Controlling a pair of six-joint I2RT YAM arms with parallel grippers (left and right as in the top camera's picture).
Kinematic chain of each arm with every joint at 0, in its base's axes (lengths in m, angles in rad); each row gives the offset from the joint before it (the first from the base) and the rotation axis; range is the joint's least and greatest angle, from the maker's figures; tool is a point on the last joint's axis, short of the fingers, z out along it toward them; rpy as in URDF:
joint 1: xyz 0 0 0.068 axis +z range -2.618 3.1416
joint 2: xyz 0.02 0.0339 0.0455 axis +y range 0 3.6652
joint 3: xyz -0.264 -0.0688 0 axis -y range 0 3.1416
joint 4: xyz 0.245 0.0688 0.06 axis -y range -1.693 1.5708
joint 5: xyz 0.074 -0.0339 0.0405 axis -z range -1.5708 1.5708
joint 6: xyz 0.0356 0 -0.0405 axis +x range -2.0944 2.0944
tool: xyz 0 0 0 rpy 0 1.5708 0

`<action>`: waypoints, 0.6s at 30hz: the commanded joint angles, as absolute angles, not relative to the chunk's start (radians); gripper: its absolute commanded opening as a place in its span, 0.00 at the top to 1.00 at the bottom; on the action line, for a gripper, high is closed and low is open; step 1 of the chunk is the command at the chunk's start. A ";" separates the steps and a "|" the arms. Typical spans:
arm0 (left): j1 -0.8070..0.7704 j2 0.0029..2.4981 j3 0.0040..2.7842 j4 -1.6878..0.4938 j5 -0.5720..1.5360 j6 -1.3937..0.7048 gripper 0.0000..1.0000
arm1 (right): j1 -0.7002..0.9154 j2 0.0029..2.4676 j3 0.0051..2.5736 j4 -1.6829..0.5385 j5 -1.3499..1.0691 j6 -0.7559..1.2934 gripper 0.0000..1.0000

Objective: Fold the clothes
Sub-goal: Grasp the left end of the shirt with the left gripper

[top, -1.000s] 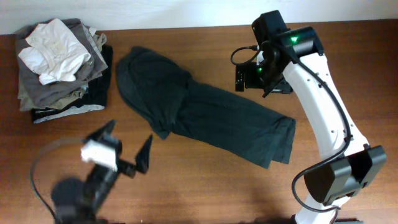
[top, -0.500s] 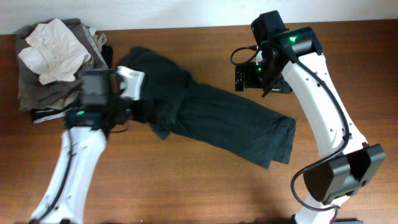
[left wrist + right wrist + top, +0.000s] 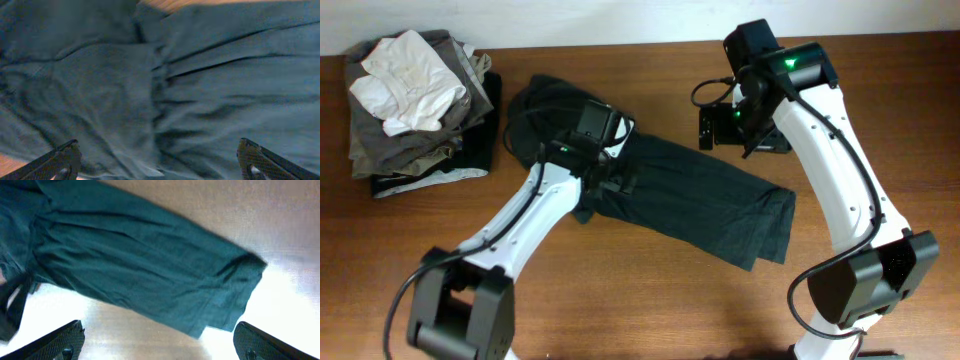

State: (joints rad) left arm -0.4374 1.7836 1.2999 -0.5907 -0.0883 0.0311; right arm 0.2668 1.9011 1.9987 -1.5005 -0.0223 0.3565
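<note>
A folded flap [image 3: 117, 90] is lying over the shirt's bunched middle, far from my right gripper, so next my left gripper pinches the flap's end [image 3: 137, 157] and raises it first.
The clothes [image 3: 670, 195] are one dark charcoal shirt, lying crumpled in a long diagonal from the back left of the table to the right front. My left gripper [image 3: 610, 178] hovers open over the shirt's bunched middle. In the left wrist view the wrinkled fabric [image 3: 165, 85] fills the frame, and the left gripper [image 3: 160, 165] has nothing between its wide-set fingertips. My right gripper [image 3: 738, 135] hangs open above bare wood just behind the shirt. In the right wrist view the shirt [image 3: 135, 260] runs across the upper half, beyond the right gripper [image 3: 161, 342].
A pile of grey and olive-brown garments [image 3: 415, 140] sits at the back left corner with a small white cloth [image 3: 405, 75] on top, close beside the shirt's upper end. The wooden table [image 3: 650, 300] meets a pale wall at the back.
My left arm has swung from the table's front left up and across to hover over the shirt's middle. The right arm and the shirt have not moved.
</note>
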 commanded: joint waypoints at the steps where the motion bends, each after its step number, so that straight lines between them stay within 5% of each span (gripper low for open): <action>1: -0.440 1.873 1.308 -0.587 -0.208 0.007 0.01 | 0.237 1.909 1.997 -1.529 0.012 0.413 0.01; 11: -0.440 1.927 1.308 -0.508 -0.207 0.003 0.16 | 0.170 1.908 1.997 -1.579 0.013 0.413 0.01; 18: -0.440 2.006 1.308 -0.514 -0.208 0.004 0.16 | 0.170 1.909 1.997 -1.583 0.013 0.409 0.01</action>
